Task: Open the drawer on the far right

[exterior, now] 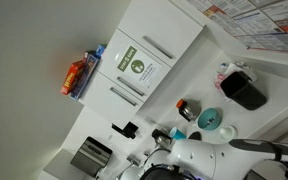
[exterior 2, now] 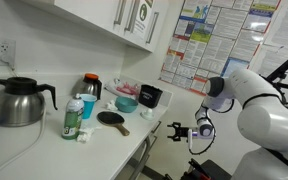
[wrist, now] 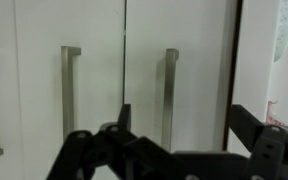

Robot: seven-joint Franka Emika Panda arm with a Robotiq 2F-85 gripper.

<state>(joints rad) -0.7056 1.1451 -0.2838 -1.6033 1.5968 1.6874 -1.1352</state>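
Note:
My gripper is to pull the drawer [wrist: 200, 75], which will slide straight out, because the silver bar handle [wrist: 169, 95] sits halfway between the long seams of the drawer's front.
In the wrist view I face a row of shut white fronts with slim upright silver bar handles. The rightmost one, the drawer [wrist: 199, 60], has its handle [wrist: 170, 92] just left of centre between my fingers. My gripper [wrist: 189, 128] is open and empty, with dark fingers on either side of that handle and short of it. In an exterior view the gripper [exterior 2: 178, 131] hangs below the counter's front edge, and the drawer fronts are visible there.
The counter [exterior 2: 114, 140] holds a silver kettle [exterior 2: 19, 100], a green bottle [exterior 2: 74, 118], a black paddle [exterior 2: 112, 118], a teal bowl [exterior 2: 127, 101] and a black container [exterior 2: 150, 96]. Upper cabinets carry a green-and-white sticker [exterior: 136, 62]. Two more handles [wrist: 71, 90] lie to the left.

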